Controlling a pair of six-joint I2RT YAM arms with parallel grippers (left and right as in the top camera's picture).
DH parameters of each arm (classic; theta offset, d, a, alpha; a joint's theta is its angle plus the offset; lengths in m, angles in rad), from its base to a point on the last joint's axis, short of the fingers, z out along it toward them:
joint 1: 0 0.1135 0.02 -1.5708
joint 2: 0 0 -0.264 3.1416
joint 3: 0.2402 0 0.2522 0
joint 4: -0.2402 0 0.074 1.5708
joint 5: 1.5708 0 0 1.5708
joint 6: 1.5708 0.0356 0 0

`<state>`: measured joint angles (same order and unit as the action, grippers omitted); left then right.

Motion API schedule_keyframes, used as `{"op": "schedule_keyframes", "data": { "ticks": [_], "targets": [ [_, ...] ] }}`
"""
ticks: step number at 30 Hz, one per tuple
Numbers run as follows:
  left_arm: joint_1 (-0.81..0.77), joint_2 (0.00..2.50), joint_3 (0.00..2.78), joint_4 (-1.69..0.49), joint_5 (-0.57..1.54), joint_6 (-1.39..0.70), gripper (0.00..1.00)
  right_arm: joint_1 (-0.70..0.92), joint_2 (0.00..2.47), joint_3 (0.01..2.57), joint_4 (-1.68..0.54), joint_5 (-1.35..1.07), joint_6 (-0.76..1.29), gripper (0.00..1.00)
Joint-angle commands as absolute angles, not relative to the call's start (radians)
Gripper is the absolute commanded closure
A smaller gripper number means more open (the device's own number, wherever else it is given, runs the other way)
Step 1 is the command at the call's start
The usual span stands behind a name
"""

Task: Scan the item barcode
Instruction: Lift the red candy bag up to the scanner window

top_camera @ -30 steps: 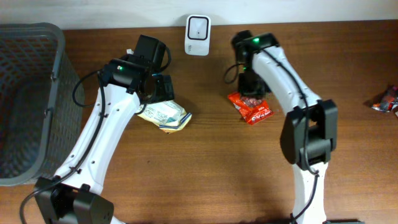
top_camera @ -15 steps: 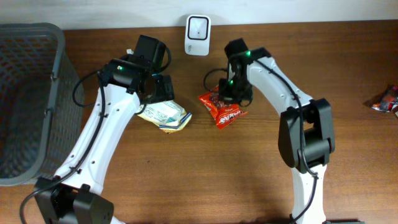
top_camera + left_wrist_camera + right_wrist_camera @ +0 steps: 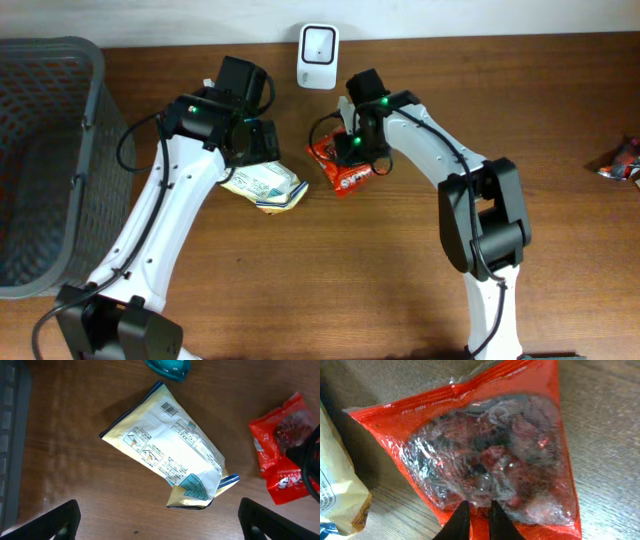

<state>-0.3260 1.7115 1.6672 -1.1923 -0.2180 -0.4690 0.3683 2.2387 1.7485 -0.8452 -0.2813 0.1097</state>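
My right gripper's fingers are nearly closed above the red packet's window, which lies flat, so next I open them and gather a fold before I lift the packet to the scanner.
A red snack packet with a clear window lies on the wooden table just below the white scanner. My right gripper is on it. In the right wrist view, the fingers pinch the packet's near edge with only a thin gap between them. A yellow packet lies to the left, its printed barcode side facing up. My left gripper hovers over it, wide open and holding nothing. The red packet also shows at the right of the left wrist view.
A grey mesh basket fills the left edge of the table. Another red wrapper lies at the far right edge. The yellow packet's corner sits close beside the red packet.
My right gripper has dragged the red packet leftward across the table, from right of centre to just below the scanner and close to the yellow packet. The left arm has not moved.
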Motion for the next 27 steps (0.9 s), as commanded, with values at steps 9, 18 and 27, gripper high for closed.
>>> {"op": "schedule_keyframes", "data": {
  "ticks": [9, 18, 27],
  "targets": [
    [-0.326, 1.713, 1.67, -1.194, -0.225, -0.478, 0.01, 0.383, 2.232, 1.894, -1.093, -0.231, 0.102, 0.25],
    [-0.326, 1.713, 1.67, -1.194, -0.225, -0.478, 0.01, 0.427, 2.236, 1.723, -0.863, -0.055, 0.102, 0.48],
    [-0.326, 1.713, 1.67, -1.198, -0.226, -0.478, 0.01, 0.423, 2.233, 1.838, -0.818, -0.043, 0.14, 0.96]
  ]
}}
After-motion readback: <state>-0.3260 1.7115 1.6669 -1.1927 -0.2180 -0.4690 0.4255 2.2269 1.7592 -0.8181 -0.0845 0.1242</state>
